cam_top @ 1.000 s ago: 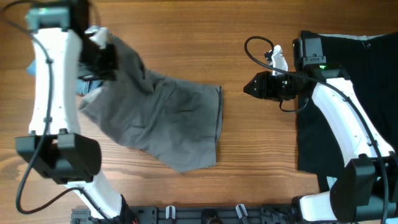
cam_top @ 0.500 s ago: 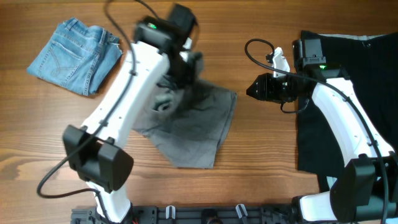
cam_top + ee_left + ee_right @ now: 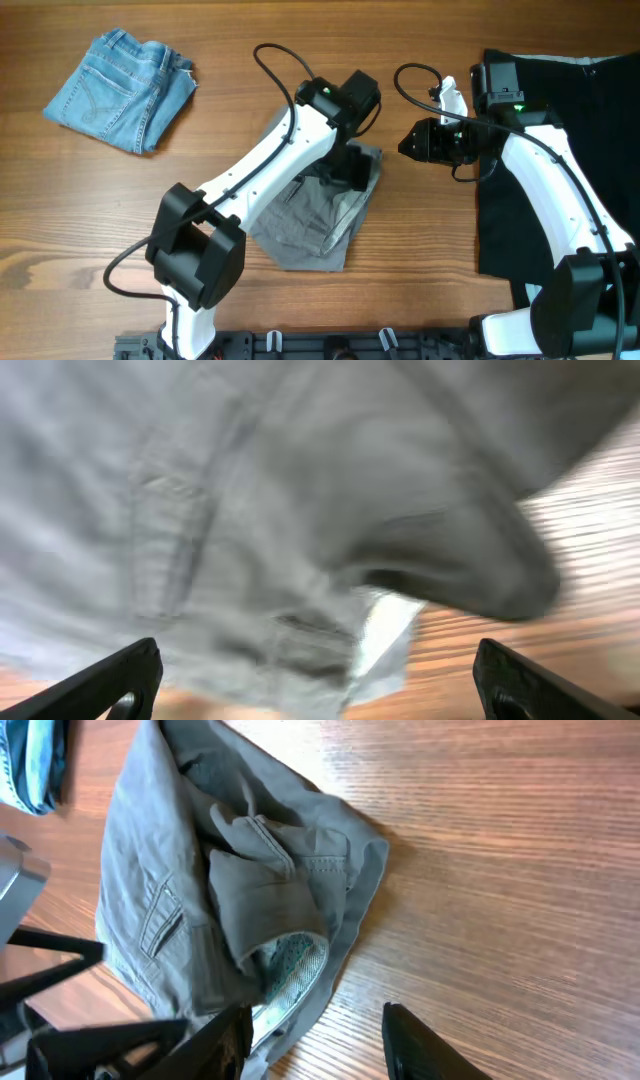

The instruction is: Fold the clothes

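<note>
My left gripper needs to move back to the shorts' opposite side (image 3: 262, 230), as it is reaching across the grey shorts to their turned-back edge (image 3: 373, 168). My right gripper should close and press down on that edge meanwhile.
The grey shorts (image 3: 315, 215) lie in the middle of the table, doubled over on themselves. Their waistband is turned back and shows the pale speckled lining (image 3: 295, 965). My left gripper (image 3: 346, 168) hovers just above the right edge of the shorts (image 3: 260, 510). Its jaws stand wide apart and the cloth lies loose below them. My right gripper (image 3: 406, 142) sits open a short way to the right of the shorts (image 3: 230, 890), over bare wood, holding nothing.
Folded blue denim shorts (image 3: 120, 85) lie at the far left back. A large black garment (image 3: 580, 150) covers the right side under the right arm. Bare wooden table (image 3: 450, 270) shows between the grey shorts and the black garment.
My left arm swung from the far left to the centre, carrying one side of the grey shorts over the other, then opened and let go. The right arm barely moved.
</note>
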You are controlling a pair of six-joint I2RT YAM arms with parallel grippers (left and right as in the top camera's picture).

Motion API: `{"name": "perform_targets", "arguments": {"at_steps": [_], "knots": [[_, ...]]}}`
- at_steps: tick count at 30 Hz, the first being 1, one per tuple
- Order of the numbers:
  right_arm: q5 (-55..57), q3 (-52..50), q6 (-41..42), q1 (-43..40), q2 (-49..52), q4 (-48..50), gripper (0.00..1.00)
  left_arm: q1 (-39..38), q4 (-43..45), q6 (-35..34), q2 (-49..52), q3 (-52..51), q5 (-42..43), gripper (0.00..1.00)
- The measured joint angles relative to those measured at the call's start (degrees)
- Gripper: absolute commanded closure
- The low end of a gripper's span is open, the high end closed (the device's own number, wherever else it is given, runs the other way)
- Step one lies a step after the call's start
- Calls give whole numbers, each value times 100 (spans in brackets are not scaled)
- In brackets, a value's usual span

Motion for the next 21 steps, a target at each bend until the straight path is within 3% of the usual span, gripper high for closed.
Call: {"name": "perform_targets", "arguments": {"at_steps": [7, 8, 10, 12, 14, 15, 16, 19, 21], "knots": [[-522, 0, -669, 105, 0, -175, 54, 739, -986, 352, 4, 944, -313, 0], [-627, 0, -758, 208, 0, -175, 57, 901, -1051, 400, 4, 1117, -319, 1], [-750, 0, -857, 466, 0, -129, 70, 1196, -1062, 457, -4, 1285, -332, 20], [-866, -22, -883, 861, 0, 140, 81, 1506, -1080, 474, -7, 1311, -321, 62], [-894, -90, -778, 1252, 0, 546, 84, 1851, -1043, 542, -7, 1300, -223, 83], [-857, -146, -699, 1423, 0, 732, 85, 1978, -1008, 544, -7, 1292, -166, 86], [-769, -223, -577, 1633, 0, 927, 87, 2151, -953, 555, -7, 1281, -66, 83], [-238, -439, -273, 2070, 81, 1373, 94, 2468, -833, 629, -7, 1150, 164, 62], [254, -577, -66, 2232, 267, 1609, 96, 2605, -780, 684, -7, 1012, 291, 43]]}}
